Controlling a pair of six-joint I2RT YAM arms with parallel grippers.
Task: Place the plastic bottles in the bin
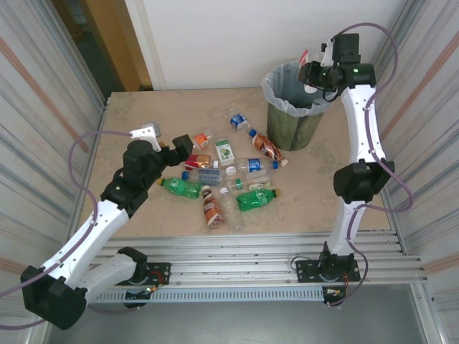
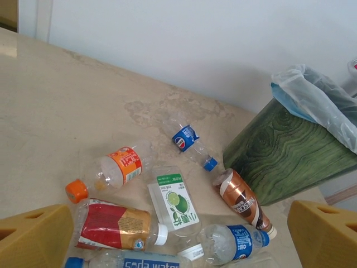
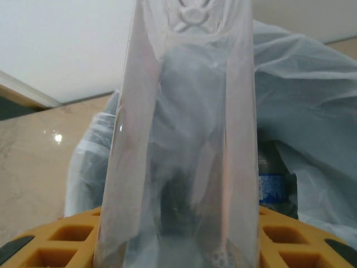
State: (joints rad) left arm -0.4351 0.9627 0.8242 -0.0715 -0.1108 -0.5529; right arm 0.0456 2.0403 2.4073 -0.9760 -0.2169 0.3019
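Observation:
The robot's left gripper should pass the green bottle (image 1: 183, 188) to the right gripper above the pile (image 1: 226, 151), because the bottle lies near the left gripper and far from the bin.
Several crushed plastic bottles lie in the middle of the table, among them a green one (image 1: 181, 188), a brown one (image 1: 267, 148) and a blue-labelled one (image 1: 239, 122). My left gripper (image 1: 183, 147) hovers open at the pile's left edge. Under it lie the lime-label bottle (image 2: 178, 204), the orange-label bottle (image 2: 120, 167) and a red-label bottle (image 2: 114, 226). The dark green bin (image 1: 294, 122) stands at the back right. My right gripper (image 1: 310, 70) is over its rim, shut on a clear bottle (image 3: 178, 139). A blue-labelled bottle (image 3: 271, 187) lies inside the liner.
The bin's clear liner bag (image 2: 315, 97) folds over the rim. Striped curtains close in both sides of the table (image 1: 129, 115). The table's left and far-left parts are bare. A brown Nescafe bottle (image 2: 241, 198) lies right beside the bin's foot.

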